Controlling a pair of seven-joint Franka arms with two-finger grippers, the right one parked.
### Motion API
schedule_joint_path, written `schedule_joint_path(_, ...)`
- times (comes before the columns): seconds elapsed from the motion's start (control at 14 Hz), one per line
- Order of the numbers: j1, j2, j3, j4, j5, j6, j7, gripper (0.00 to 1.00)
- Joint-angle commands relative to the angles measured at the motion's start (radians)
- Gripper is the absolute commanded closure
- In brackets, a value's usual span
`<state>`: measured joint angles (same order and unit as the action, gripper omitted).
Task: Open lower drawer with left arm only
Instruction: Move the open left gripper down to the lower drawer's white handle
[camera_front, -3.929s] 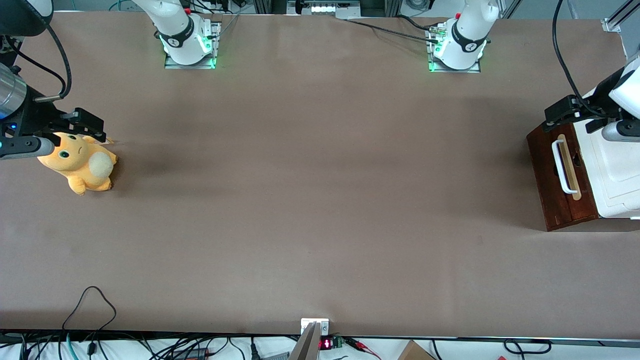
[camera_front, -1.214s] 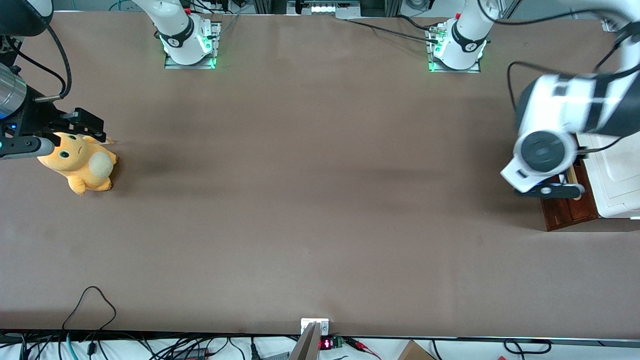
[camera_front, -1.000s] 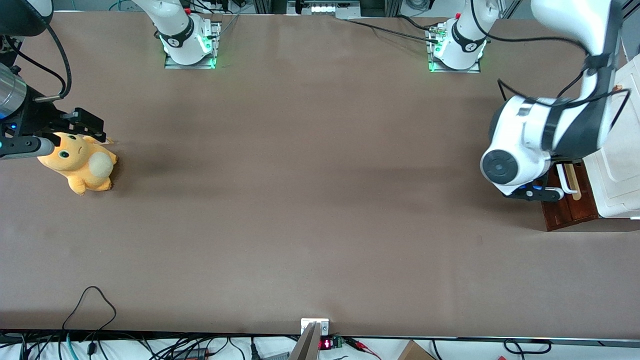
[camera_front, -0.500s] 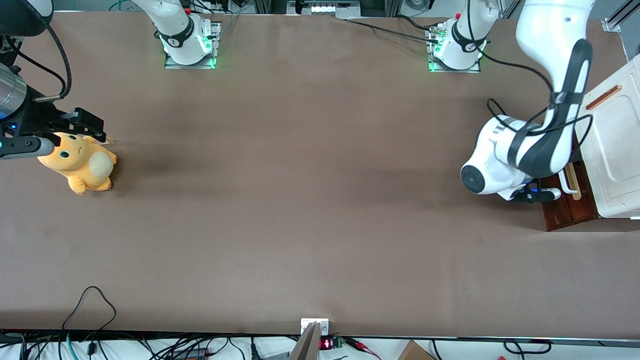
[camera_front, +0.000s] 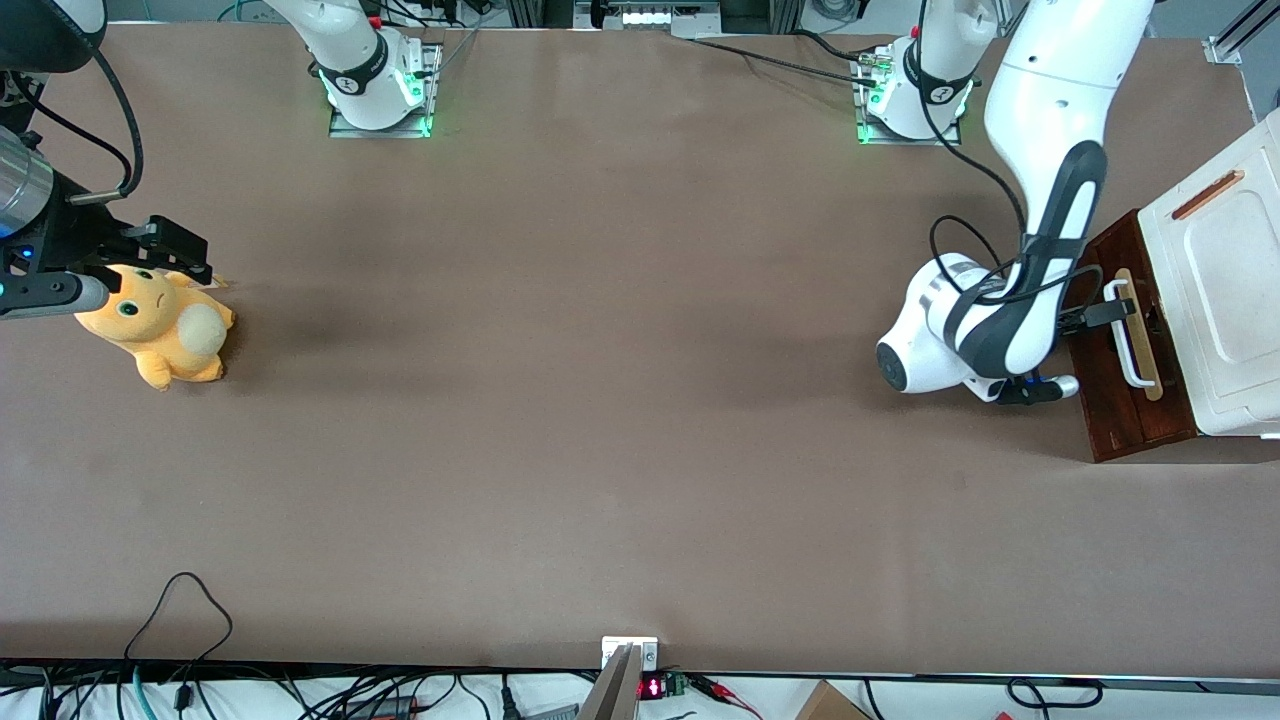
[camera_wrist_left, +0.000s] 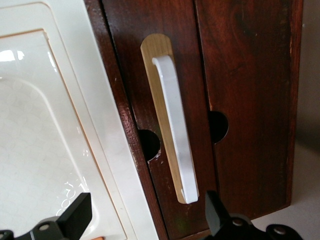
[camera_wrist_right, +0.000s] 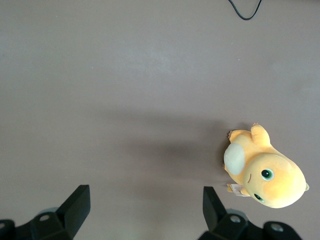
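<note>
A dark seam (camera_wrist_left: 203, 65) separates the drawer's handled front from the notched panel. So the upper drawer (camera_wrist_left: 162, 115) will slide straight out by itself when I pull the drawer's handle.
The upper drawer (camera_front: 1105, 400) has a dark reddish-brown front with a white bar handle (camera_front: 1130, 335) on a pale wood strip. It is at the working arm's end of the table, under the white cabinet body (camera_front: 1220, 300), and looks shut. The left arm (camera_front: 1045, 170) reaches down in front of it. Its gripper (camera_front: 1100, 315) is open and points at the handle's end that is farther from the front camera. In the left wrist view the handle (camera_wrist_left: 172, 130) runs across the drawer front (camera_wrist_left: 185, 50). The gripper (camera_wrist_left: 145, 220) is open, and one handle end lies between its fingers (camera_wrist_left: 215, 215), touching nothing.
A second dark wood panel (camera_wrist_left: 250, 100) with a half-round notch sits beside the handled front. An orange plush toy (camera_front: 155, 325) lies at the parked arm's end of the table and also shows in the right wrist view (camera_wrist_right: 265, 172). Cables hang at the table's near edge (camera_front: 180, 600).
The left arm has swung off the cabinet toward the table's middle and lowered its wrist in front of the drawer. This left the drawer front and handle in view. The drawer has not moved.
</note>
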<state>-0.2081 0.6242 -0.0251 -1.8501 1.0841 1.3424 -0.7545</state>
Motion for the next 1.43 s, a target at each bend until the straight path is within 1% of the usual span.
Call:
schedule_joint_path(0.0, -0.001, 0.045, 0.005, 0.006, 0.048, -0.015, -0.005, 0.0)
schedule_joint_path(0.07, -0.001, 0.049, 0.005, 0.006, 0.056, -0.012, 0.001, 0.0)
schedule_joint_path(0.21, 0.004, 0.075, 0.005, 0.008, 0.103, -0.012, -0.002, 0.0)
schedule_joint_path(0.36, 0.007, 0.077, 0.004, 0.008, 0.115, -0.012, 0.0, 0.0)
schedule_joint_path(0.64, 0.01, 0.091, 0.005, 0.008, 0.132, -0.012, 0.0, 0.0)
schedule_joint_path(1.0, 0.041, 0.106, 0.005, 0.008, 0.151, -0.005, 0.006, 0.0)
schedule_joint_path(1.36, 0.047, 0.144, 0.005, 0.008, 0.151, -0.005, 0.003, 0.0)
